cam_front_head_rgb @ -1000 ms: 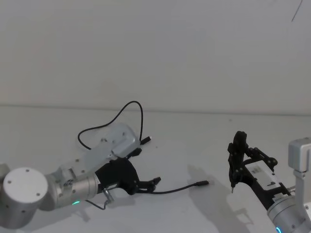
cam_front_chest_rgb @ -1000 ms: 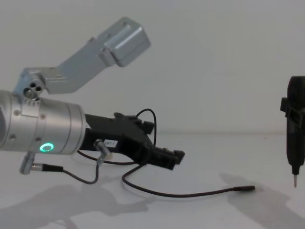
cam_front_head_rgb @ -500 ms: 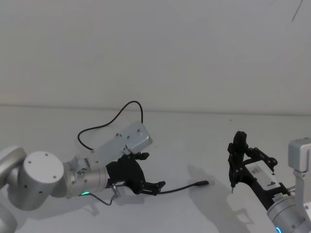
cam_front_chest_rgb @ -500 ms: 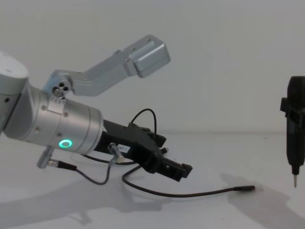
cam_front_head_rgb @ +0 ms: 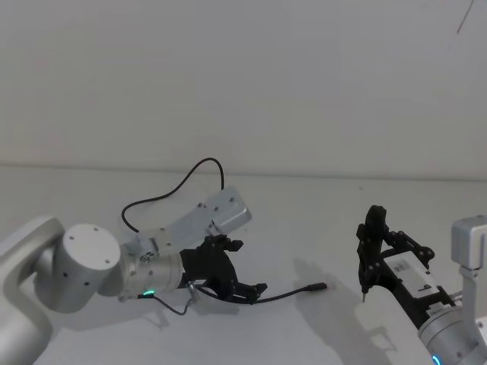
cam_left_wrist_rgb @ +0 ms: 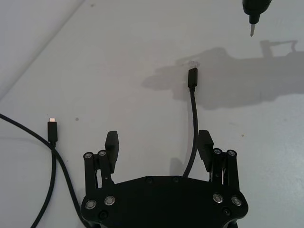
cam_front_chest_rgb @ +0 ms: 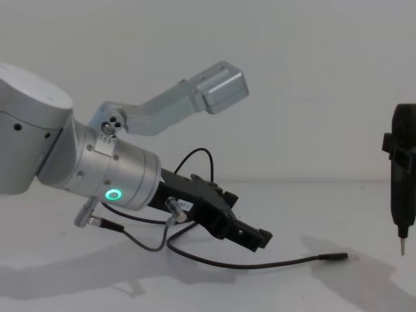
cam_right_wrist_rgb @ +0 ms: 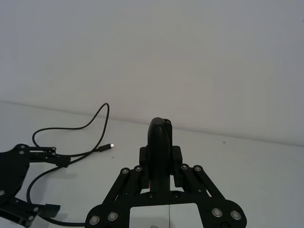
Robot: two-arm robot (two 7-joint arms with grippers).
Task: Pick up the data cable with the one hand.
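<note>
I expect the data cable to hold its slim plug (cam_front_chest_rgb: 334,257) straight out instead of letting it droop when I lift the cable, because the data cable's loop (cam_front_chest_rgb: 201,150) stands up on its own.
The data cable (cam_front_head_rgb: 285,293) is a thin dark cord lying on the white table. It curls up in a loop at the back, and one slim plug (cam_front_head_rgb: 316,287) rests toward the middle. My left gripper (cam_front_head_rgb: 245,268) hangs low over the table, tilted down and open. In the left wrist view the cable (cam_left_wrist_rgb: 192,111) runs between its spread fingers, close to one fingertip (cam_left_wrist_rgb: 204,139), and the cord's other plug (cam_left_wrist_rgb: 52,128) lies off to the side. From the chest the left gripper (cam_front_chest_rgb: 257,238) hovers just above the cable (cam_front_chest_rgb: 260,264). My right gripper (cam_right_wrist_rgb: 160,159) stays at the right.
The right gripper is shut on an upright black tool (cam_front_chest_rgb: 403,175) with a pointed metal tip, held above the table (cam_front_head_rgb: 304,220). A short grey wire (cam_front_chest_rgb: 140,242) dangles from the left wrist. A pale wall rises behind the table.
My left arm has swung forward and to the right, lowering its open gripper toward the stretch of cable near the plug. The cable and the right arm have not moved.
</note>
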